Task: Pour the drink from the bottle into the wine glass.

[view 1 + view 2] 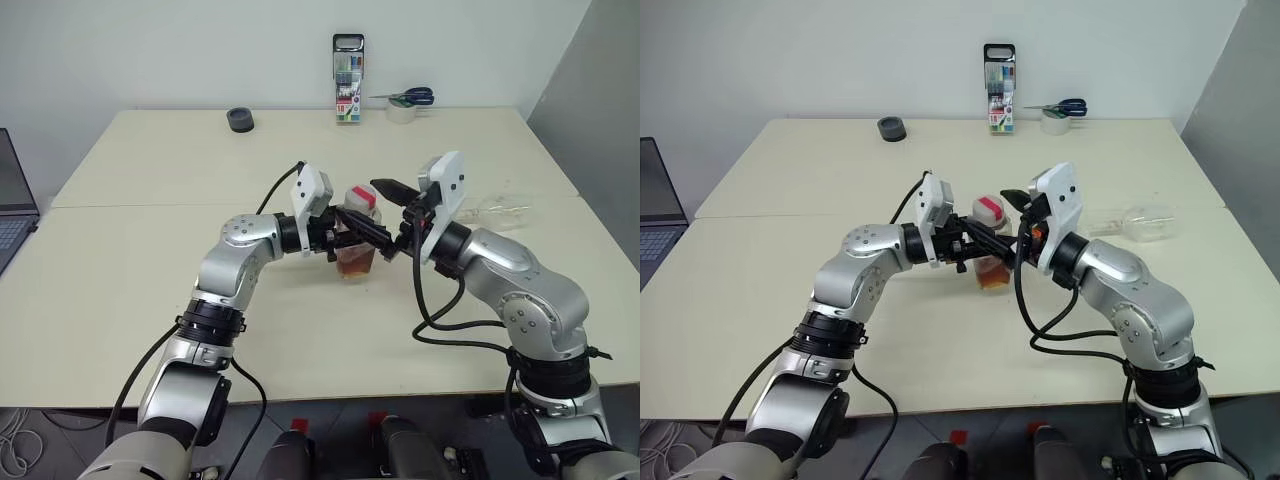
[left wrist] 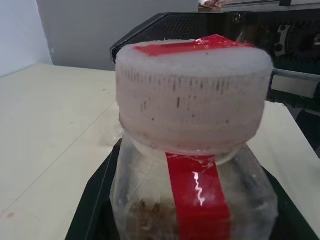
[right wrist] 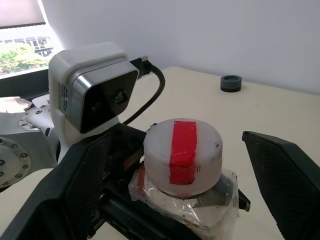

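The bottle's neck (image 3: 190,199) has my right gripper's fingers slanting across it near my left gripper, so next my right gripper moves back, straightens to level and closes on the cap (image 1: 361,194).
The bottle (image 1: 357,243) is small, clear and squarish, with a pale cap (image 3: 183,155) crossed by a red strip that runs down its side (image 2: 197,200). It is held upright above the middle of the table, and the amber drink (image 1: 355,263) fills its lower part. My left gripper (image 1: 362,238) reaches in from the left and is shut on the bottle's body. My right gripper (image 1: 388,218) comes from the right and stands open, one finger (image 3: 282,172) on each side of the cap without touching it. The wine glass (image 1: 1143,222) lies on its side on the table, to the right.
A tall marker pack (image 1: 348,80) stands at the table's far edge, with a tape roll (image 1: 402,112) and scissors (image 1: 414,97) to its right. A small dark round object (image 1: 241,120) sits at the far left. A laptop (image 1: 12,205) is at the left edge.
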